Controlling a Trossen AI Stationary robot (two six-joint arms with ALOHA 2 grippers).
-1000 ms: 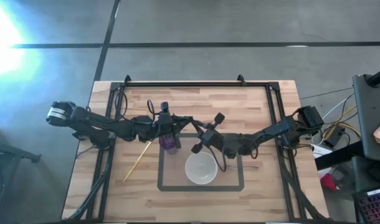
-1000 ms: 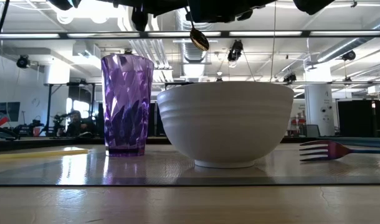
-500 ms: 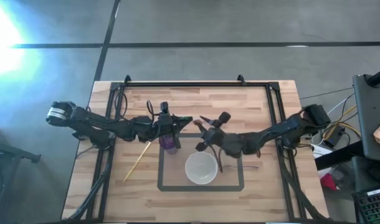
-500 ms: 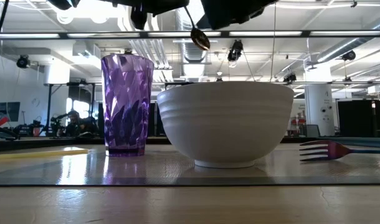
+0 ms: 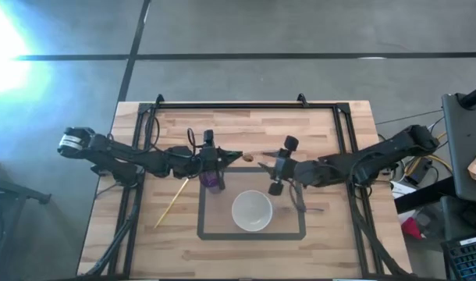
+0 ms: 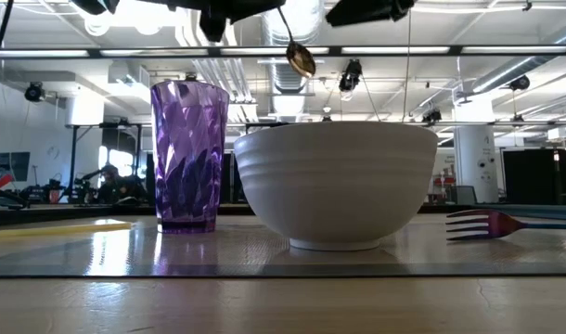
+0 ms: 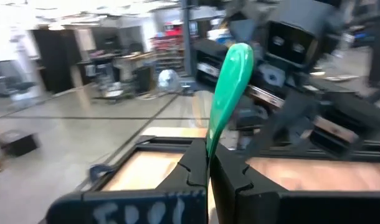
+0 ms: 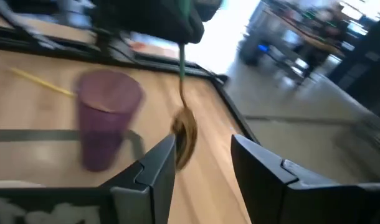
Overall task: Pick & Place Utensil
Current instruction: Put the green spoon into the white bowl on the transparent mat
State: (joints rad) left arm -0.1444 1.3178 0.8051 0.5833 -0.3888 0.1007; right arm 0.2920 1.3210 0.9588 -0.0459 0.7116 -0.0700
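Note:
The open fingers of the robot's right gripper point at the spoon's golden bowl end (image 6: 301, 61), so that gripper should line up straight and grab the spoon's green handle (image 7: 232, 82).
My left gripper (image 5: 222, 156) is shut on a spoon (image 5: 238, 156) with a green handle and a golden bowl end (image 6: 302, 60). It holds the spoon in the air beyond the purple cup (image 5: 213, 181) and the white bowl (image 5: 252, 211). Cup and bowl both stand on their bases inside the taped rectangle. My right gripper (image 5: 271, 165) is open, just to the right of the spoon's bowl end and apart from it. In the right wrist view the spoon (image 8: 185, 134) hangs ahead of my right gripper (image 8: 202, 168). My left gripper pinches the spoon's green handle (image 7: 210, 146) between its two shut fingers. It comes roughly level from the table's left. The spoon sticks out past the fingertips toward the right and slants down, with its bowl end lowest and clear of the table, cup and bowl.
A fork (image 6: 492, 223) lies on the table right of the white bowl, seen from above as the fork (image 5: 299, 204). A thin yellow stick (image 5: 172, 204) lies left of the cup. Black rails (image 5: 230, 105) run along the table's far and side edges.
My right gripper has opened and drawn back toward the table's right edge, away from the spoon's bowl end. The spoon stays in my left gripper, almost where it was.

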